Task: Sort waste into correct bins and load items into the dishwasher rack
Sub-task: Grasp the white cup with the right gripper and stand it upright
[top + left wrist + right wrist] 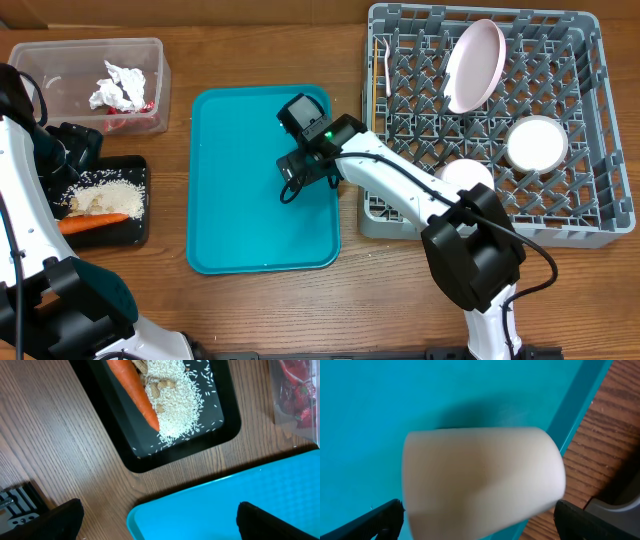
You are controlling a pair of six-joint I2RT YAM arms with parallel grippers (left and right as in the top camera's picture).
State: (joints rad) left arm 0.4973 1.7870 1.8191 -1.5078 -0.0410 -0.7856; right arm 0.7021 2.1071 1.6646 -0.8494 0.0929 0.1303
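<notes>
Next, I lift my right gripper clear, turn it, and grab the cup across its round side [475, 440], because the white cup's length [482, 480] spans the gap between my right gripper's fingers.
A white cup [480, 480] lies on its side on the teal tray [395, 400], between the fingers of my open right gripper [480, 520]; in the overhead view that gripper [300, 150] hides it. The grey dishwasher rack [590, 215] holds a pale pink plate [473, 65] on edge and two white bowls [537, 143] [467, 175]. In the black tray [150, 462] are a carrot [134, 390], rice [175, 405] and nuts [160, 387]. The clear tub [60, 60] holds tissue [118, 85] and a red wrapper [297, 395]. My left gripper [160, 520] hangs open and empty above the black tray.
A thin utensil [386, 65] stands at the rack's left edge. The teal tray [265, 200] lies between the bins and the rack, and the rack's grey corner [615, 510] sits close to its right side. Bare wooden table surrounds everything.
</notes>
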